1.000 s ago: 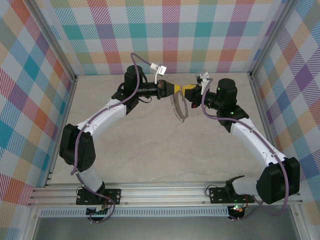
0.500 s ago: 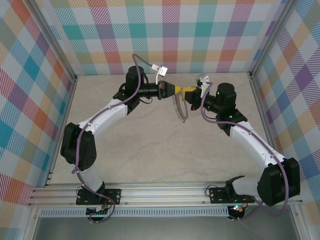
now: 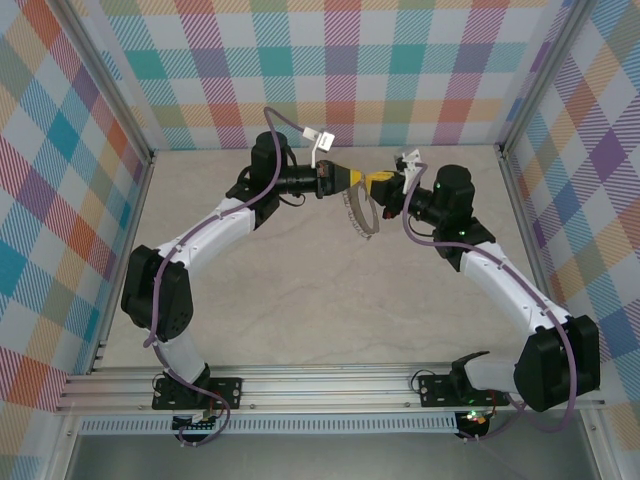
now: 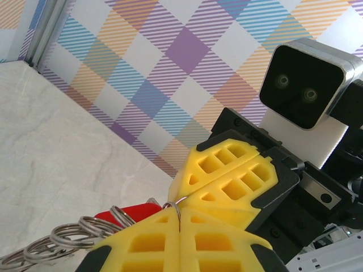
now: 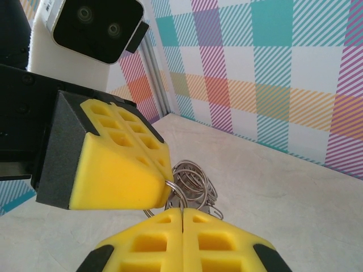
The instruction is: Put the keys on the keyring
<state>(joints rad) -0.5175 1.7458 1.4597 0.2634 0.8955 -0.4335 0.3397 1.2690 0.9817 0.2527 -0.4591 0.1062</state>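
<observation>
Both my grippers are pinching the same small loop (image 5: 178, 191), and the key's red head (image 4: 131, 212) hangs next to them. My right gripper should open and take the key.
My left gripper (image 3: 359, 180) and right gripper (image 3: 372, 183) meet tip to tip above the back middle of the table. The keyring (image 3: 360, 214), a thin silver hoop strung with small loops, hangs below them. In the left wrist view my left gripper (image 4: 180, 214) is shut on a small loop of the keyring (image 4: 62, 241), and the right gripper (image 4: 191, 190) pinches a wire right beside it. The key's red head (image 4: 122, 213) shows just left of my left fingers; its blade is hidden. In the right wrist view my right gripper (image 5: 182, 211) is shut on a thin loop of the keyring (image 5: 195, 178), against the left gripper (image 5: 166, 182).
Bare marble tabletop (image 3: 330, 290) stretches below the grippers. Checked walls (image 3: 340, 70) close in the back and both sides, with metal posts at the corners. A rail (image 3: 330, 385) runs along the near edge by the arm bases.
Both grippers stay joined and shut. The right wrist has edged slightly toward the front, and the hanging hoop has swung a little.
</observation>
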